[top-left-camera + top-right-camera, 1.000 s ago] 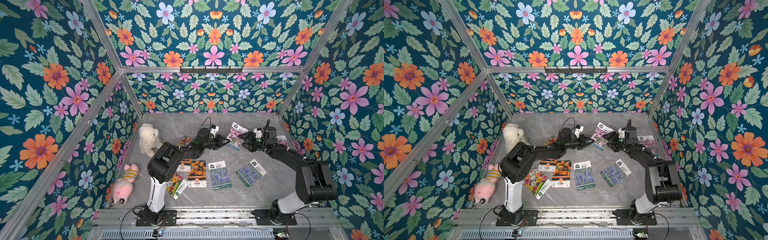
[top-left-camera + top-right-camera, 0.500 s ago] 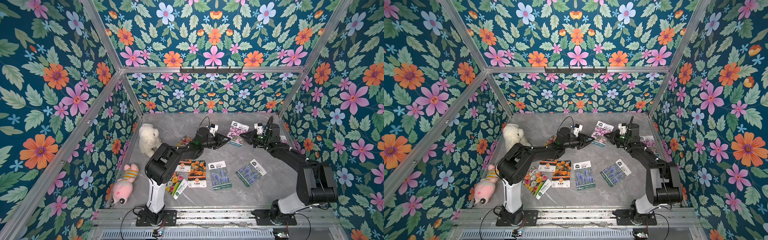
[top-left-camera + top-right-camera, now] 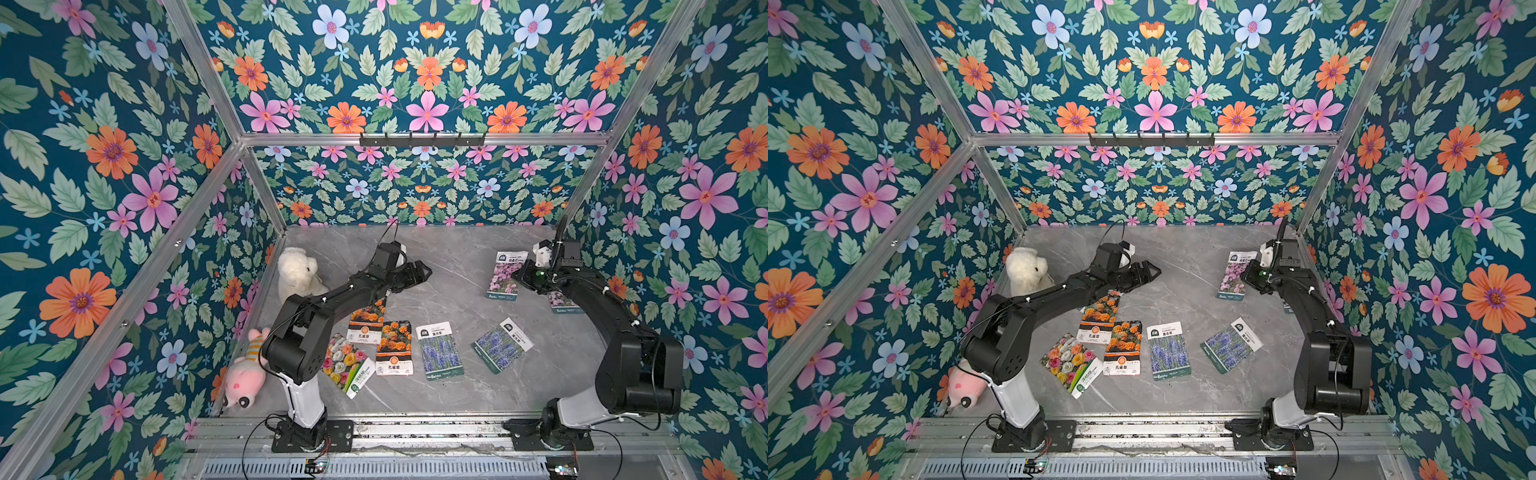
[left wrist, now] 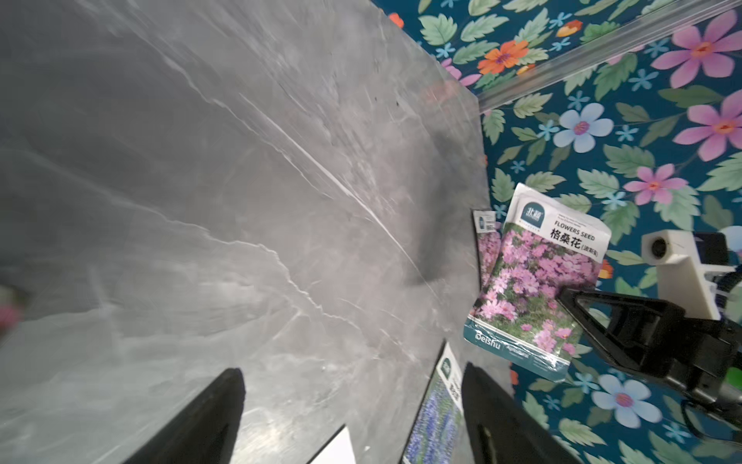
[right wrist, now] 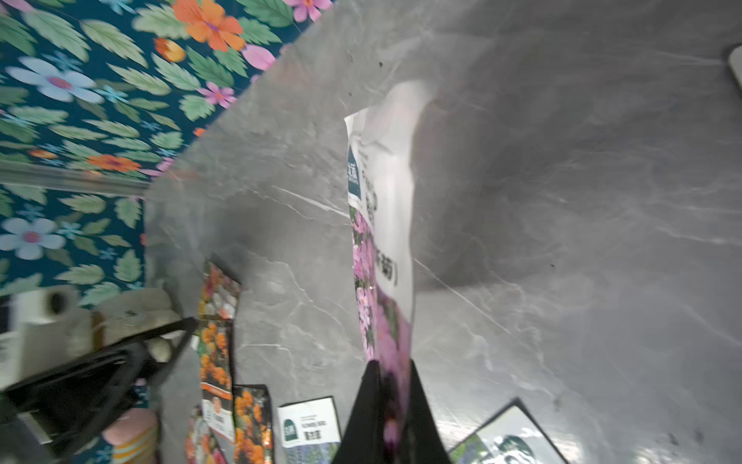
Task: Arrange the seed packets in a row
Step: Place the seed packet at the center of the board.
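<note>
The pink packet in the robot's right gripper [image 3: 504, 276] is hanging at a tilt, away from the other pink packet [image 3: 564, 304], so the robot should lay it flat and slide it over from above.
My right gripper [image 3: 520, 277] is shut on the edge of a pink-purple seed packet [image 3: 505, 275], holding it above the grey table at the back right; the right wrist view shows that gripper [image 5: 391, 373] pinching the packet [image 5: 381, 225]. My left gripper [image 3: 420, 272] is open and empty near the table's middle, apart from that packet [image 4: 534, 281]. Flat on the table lie two multicolour packets [image 3: 345, 362], two orange marigold packets [image 3: 368, 318] [image 3: 394, 347] and two lavender packets [image 3: 440, 351] [image 3: 500, 345]. Another pink packet [image 3: 561, 301] lies partly under the right arm.
A white plush toy [image 3: 297, 272] sits at the back left and a pink plush [image 3: 247, 370] lies against the left wall. Floral walls close in three sides. Both arm bases stand on the metal rail [image 3: 428, 432] at the front.
The left gripper opened, let go of the pink-purple packet and drew back to the left. The right gripper shut on that packet and carried it to the right.
</note>
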`<state>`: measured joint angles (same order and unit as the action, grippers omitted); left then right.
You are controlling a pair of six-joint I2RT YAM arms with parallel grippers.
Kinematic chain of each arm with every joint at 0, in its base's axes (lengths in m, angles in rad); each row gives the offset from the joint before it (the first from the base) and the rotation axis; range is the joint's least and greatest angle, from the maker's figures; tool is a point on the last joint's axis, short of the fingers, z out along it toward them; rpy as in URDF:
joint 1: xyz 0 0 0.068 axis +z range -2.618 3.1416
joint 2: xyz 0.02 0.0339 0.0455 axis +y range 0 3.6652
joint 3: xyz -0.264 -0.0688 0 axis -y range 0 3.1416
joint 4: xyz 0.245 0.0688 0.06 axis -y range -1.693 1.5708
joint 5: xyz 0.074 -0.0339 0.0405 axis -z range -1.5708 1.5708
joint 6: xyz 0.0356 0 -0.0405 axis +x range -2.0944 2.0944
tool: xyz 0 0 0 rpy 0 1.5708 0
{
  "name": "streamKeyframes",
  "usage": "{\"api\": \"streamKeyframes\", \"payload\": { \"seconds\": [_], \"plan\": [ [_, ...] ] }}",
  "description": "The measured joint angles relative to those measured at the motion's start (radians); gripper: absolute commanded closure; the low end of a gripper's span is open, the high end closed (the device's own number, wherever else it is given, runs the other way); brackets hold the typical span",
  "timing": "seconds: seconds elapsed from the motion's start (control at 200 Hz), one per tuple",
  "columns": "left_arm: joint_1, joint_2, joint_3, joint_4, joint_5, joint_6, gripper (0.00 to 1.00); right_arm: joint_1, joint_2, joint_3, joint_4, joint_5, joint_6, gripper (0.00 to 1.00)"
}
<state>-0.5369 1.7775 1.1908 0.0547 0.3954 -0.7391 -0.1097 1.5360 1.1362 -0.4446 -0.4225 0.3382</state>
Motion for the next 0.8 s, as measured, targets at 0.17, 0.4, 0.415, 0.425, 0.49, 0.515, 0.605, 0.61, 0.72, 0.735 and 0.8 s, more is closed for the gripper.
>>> {"api": "streamKeyframes", "payload": {
  "seconds": [0.17, 0.4, 0.415, 0.425, 0.49, 0.515, 0.605, 0.61, 0.72, 0.735, 0.8],
  "plan": [
    [0.039, -0.068, 0.027, -0.132, -0.091, 0.104, 0.02, -0.031, 0.116, 0.085, -0.12, 0.013, -0.104, 0.98],
    [0.065, -0.119, 0.021, -0.23, -0.162, 0.177, 0.01, -0.048, 0.303, 0.225, -0.235, 0.04, -0.192, 0.71],
    [0.066, -0.121, 0.019, -0.235, -0.166, 0.181, 0.0, -0.048, 0.309, 0.233, -0.24, 0.048, -0.192, 0.68],
    [0.066, -0.122, 0.018, -0.237, -0.169, 0.183, 0.0, -0.048, 0.314, 0.24, -0.246, 0.057, -0.193, 0.66],
    [0.068, -0.129, 0.008, -0.251, -0.184, 0.192, 0.0, -0.048, 0.34, 0.284, -0.278, 0.126, -0.193, 0.48],
    [0.07, -0.13, 0.006, -0.257, -0.19, 0.196, 0.0, -0.048, 0.35, 0.303, -0.291, 0.16, -0.19, 0.43],
    [0.078, -0.14, -0.001, -0.278, -0.218, 0.204, 0.0, -0.039, 0.363, 0.338, -0.323, 0.263, -0.182, 0.33],
    [0.078, -0.141, -0.002, -0.279, -0.219, 0.205, 0.0, -0.039, 0.363, 0.338, -0.324, 0.268, -0.182, 0.32],
    [0.086, -0.157, -0.014, -0.29, -0.243, 0.215, 0.0, 0.013, 0.333, 0.329, -0.352, 0.385, -0.151, 0.22],
    [0.087, -0.159, -0.015, -0.291, -0.244, 0.215, 0.0, 0.024, 0.327, 0.325, -0.353, 0.397, -0.144, 0.22],
    [0.09, -0.163, -0.023, -0.296, -0.257, 0.215, 0.0, 0.074, 0.308, 0.304, -0.36, 0.444, -0.106, 0.2]
  ]
}}
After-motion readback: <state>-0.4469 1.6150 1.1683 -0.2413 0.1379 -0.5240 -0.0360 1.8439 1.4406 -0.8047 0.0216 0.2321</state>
